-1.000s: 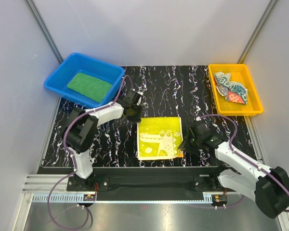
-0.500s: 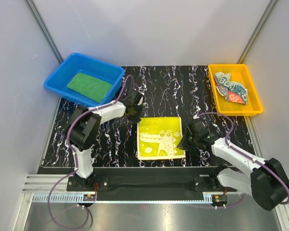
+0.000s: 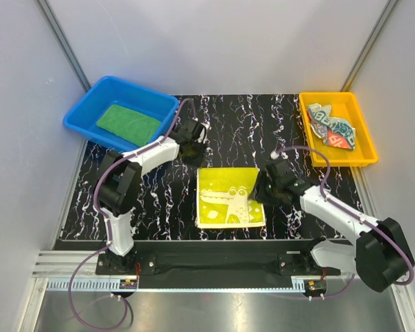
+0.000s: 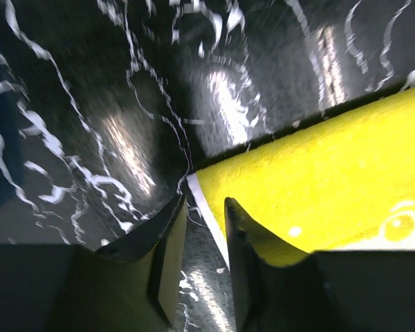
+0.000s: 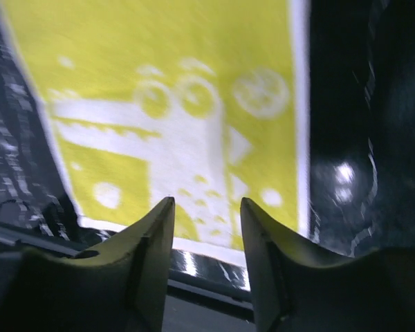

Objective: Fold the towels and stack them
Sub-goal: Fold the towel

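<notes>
Next, my right gripper grabs the other far corner (image 3: 258, 169) before folding, because it is over the yellow towel's print (image 3: 245, 198) while my left gripper is at one far corner.
The yellow crocodile-print towel (image 3: 228, 199) lies spread on the black marbled table (image 3: 249, 124). It also shows in the left wrist view (image 4: 332, 173) and the right wrist view (image 5: 159, 83). My left gripper (image 3: 192, 138) hangs behind the towel's far left corner; its jaws (image 4: 205, 200) are a little apart and empty. My right gripper (image 3: 263, 185) is at the towel's right edge, open and empty above the print (image 5: 207, 202). The green towel (image 3: 128, 124) lies folded in the blue bin (image 3: 79, 114). The striped lettered towel (image 3: 332, 126) lies crumpled in the yellow tray (image 3: 370, 160).
The blue bin stands at the back left corner and the yellow tray at the back right corner. Grey walls close in the sides and back. The arm bases and a metal rail (image 3: 214, 283) run along the near edge.
My left gripper has moved back, away from the towel's far left corner. My right gripper has moved from the towel's near right corner farther up its right edge. The towel stays put.
</notes>
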Available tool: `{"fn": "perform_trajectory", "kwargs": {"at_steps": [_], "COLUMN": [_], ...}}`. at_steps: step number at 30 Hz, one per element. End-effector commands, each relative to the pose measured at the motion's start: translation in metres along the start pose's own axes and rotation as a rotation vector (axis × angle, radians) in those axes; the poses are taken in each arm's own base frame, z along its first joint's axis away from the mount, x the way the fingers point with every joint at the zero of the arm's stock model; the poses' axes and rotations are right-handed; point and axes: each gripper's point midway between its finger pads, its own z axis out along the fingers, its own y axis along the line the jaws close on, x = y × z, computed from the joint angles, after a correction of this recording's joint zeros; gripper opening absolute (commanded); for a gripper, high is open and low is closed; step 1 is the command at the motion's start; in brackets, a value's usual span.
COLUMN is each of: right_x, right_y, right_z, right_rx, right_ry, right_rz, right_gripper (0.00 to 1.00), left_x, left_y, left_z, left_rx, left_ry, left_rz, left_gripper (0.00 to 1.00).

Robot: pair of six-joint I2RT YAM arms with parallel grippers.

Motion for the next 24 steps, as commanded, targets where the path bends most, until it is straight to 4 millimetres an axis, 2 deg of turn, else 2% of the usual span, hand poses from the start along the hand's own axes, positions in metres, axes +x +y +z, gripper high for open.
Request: {"fn": "perform_trajectory", "kwargs": {"at_steps": [1, 3, 4, 5, 6, 7, 8, 9, 10, 11, 12, 13, 14, 15, 16, 17, 20, 24], "right_x": [-0.061, -0.086, -0.092, -0.095, -0.12, -0.123, -0.126, -0.152, -0.149, -0.148, -0.163, -0.159, -0.154, -0.162, -0.157, -0.151, -0.155, -0.144], "right_y": [0.041, 0.062, 0.057, 0.06, 0.056, 0.045, 0.041, 0.037, 0.032, 0.025, 0.028, 0.021, 0.015, 0.017, 0.01, 0.006, -0.002, -0.004], "right_z": [-0.012, -0.013, -0.002, 0.0, -0.002, 0.015, 0.019, 0.016, 0.03, 0.034, 0.034, 0.047, 0.05, 0.051, 0.064, 0.065, 0.076, 0.083], "right_rx": [-0.11, -0.258, -0.261, -0.315, -0.315, -0.296, -0.306, -0.321, -0.353, -0.348, -0.356, -0.369, -0.374, -0.386, -0.379, -0.387, -0.41, -0.487], "right_ry": [-0.141, -0.156, -0.119, -0.085, -0.111, -0.064, -0.03, -0.058, 0.015, 0.055, 0.046, 0.099, 0.142, 0.144, 0.186, 0.223, 0.253, 0.297], "right_rz": [-0.187, -0.26, -0.258, -0.291, -0.272, -0.262, -0.276, -0.26, -0.248, -0.28, -0.313, -0.319, -0.367, -0.395, -0.401, -0.438, -0.46, -0.501], "right_gripper": [0.52, 0.53, 0.53, 0.54, 0.54, 0.55, 0.54, 0.55, 0.55, 0.55, 0.54, 0.55, 0.57, 0.58, 0.59, 0.59, 0.61, 0.59], "left_x": [-0.038, -0.036, -0.033, -0.032, -0.029, -0.027, -0.025, -0.019, -0.018, -0.014, -0.012, -0.006, -0.005, -0.003, 0.0, -0.001, -0.001, 0.0], "left_y": [-0.006, -0.005, -0.01, -0.011, -0.01, -0.014, -0.015, -0.016, -0.02, -0.02, -0.019, -0.021, -0.021, -0.02, -0.018, -0.015, -0.011, -0.005], "left_z": [-0.031, -0.028, -0.027, -0.025, -0.021, -0.019, -0.018, -0.012, -0.011, -0.008, -0.006, -0.002, 0.0, 0.001, 0.005, 0.006, 0.01, 0.014], "left_rx": [0.076, 0.103, 0.144, 0.162, 0.172, 0.207, 0.231, 0.252, 0.284, 0.29, 0.298, 0.319, 0.327, 0.332, 0.327, 0.322, 0.324, 0.31], "left_ry": [-0.091, -0.079, -0.07, -0.066, -0.052, -0.043, -0.035, -0.014, -0.005, 0.011, 0.022, 0.038, 0.042, 0.049, 0.059, 0.06, 0.069, 0.077], "left_rz": [0.121, 0.141, 0.164, 0.178, 0.188, 0.215, 0.235, 0.268, 0.28, 0.287, 0.294, 0.309, 0.313, 0.316, 0.315, 0.31, 0.306, 0.326], "left_gripper": [0.37, 0.41, 0.45, 0.47, 0.49, 0.51, 0.52, 0.53, 0.53, 0.54, 0.54, 0.54, 0.54, 0.54, 0.54, 0.54, 0.54, 0.54]}}
